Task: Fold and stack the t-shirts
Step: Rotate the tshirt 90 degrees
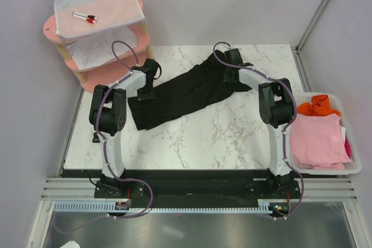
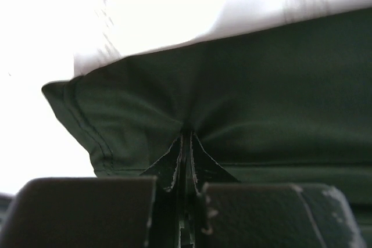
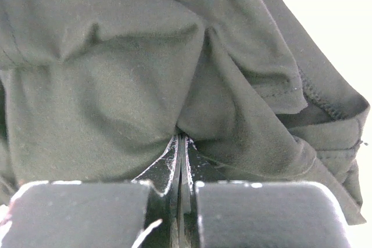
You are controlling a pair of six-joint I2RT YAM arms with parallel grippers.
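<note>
I can see the black t-shirt point(image 1: 185, 93) lying at a slant across the table, so I should back my left gripper off and turn the hemmed end toward the front edge point(image 1: 195, 165) with my right gripper.
A black t-shirt point(image 1: 186, 92) lies stretched slantwise across the marble table point(image 1: 221, 137), bunched lengthwise. My left gripper point(image 1: 146, 89) is shut on its left end, where a hemmed corner shows in the left wrist view point(image 2: 116, 126). My right gripper point(image 1: 228, 72) is shut on the crumpled right end point(image 3: 145, 68). The cloth puckers at both sets of closed fingertips, left point(image 2: 187, 135) and right point(image 3: 181, 139). A folded pink t-shirt point(image 1: 317, 140) and an orange one point(image 1: 319, 105) lie in the basket at right.
A white basket point(image 1: 354, 166) stands off the table's right edge. A pink three-tier stand point(image 1: 125, 65) at the back left holds white printed sheets point(image 1: 99, 45) and a clear pouch with markers point(image 1: 86, 18). Grey walls close in on both sides.
</note>
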